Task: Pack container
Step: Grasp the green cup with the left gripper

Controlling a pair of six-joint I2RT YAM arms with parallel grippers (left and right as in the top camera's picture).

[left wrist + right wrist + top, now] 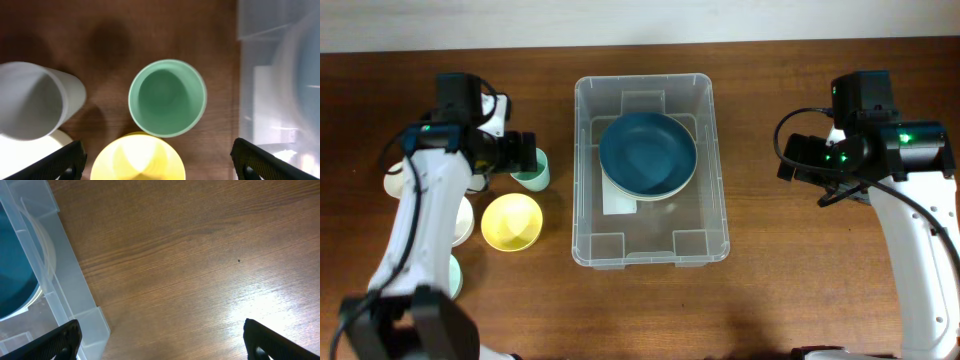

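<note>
I should use my left gripper to pick up the mint green cup point(534, 177) and put it in the near half of the container, because the cups stand across the container from my right gripper.
The clear plastic container point(720, 200) stands mid-table, with a dark blue bowl point(647, 152) stacked on a pale bowl in its far half. Left of it, my left gripper point(525, 152) is open above a mint green cup point(534, 175) and a yellow bowl point(511, 221). The left wrist view looks straight down into the green cup point(167, 97), with the yellow bowl point(137, 157) between the spread fingers of the left gripper point(157, 161), which hold nothing. My right gripper point(790, 158) hangs open over bare wood right of the container point(65, 270); nothing lies between the fingers of the right gripper point(162, 340).
A white cup point(30, 100) stands left of the green one. More pale cups point(398, 180) sit under the left arm, and a light green bowl point(453, 275) is nearer the front edge. Part of the blue bowl point(15, 270) shows in the right wrist view.
</note>
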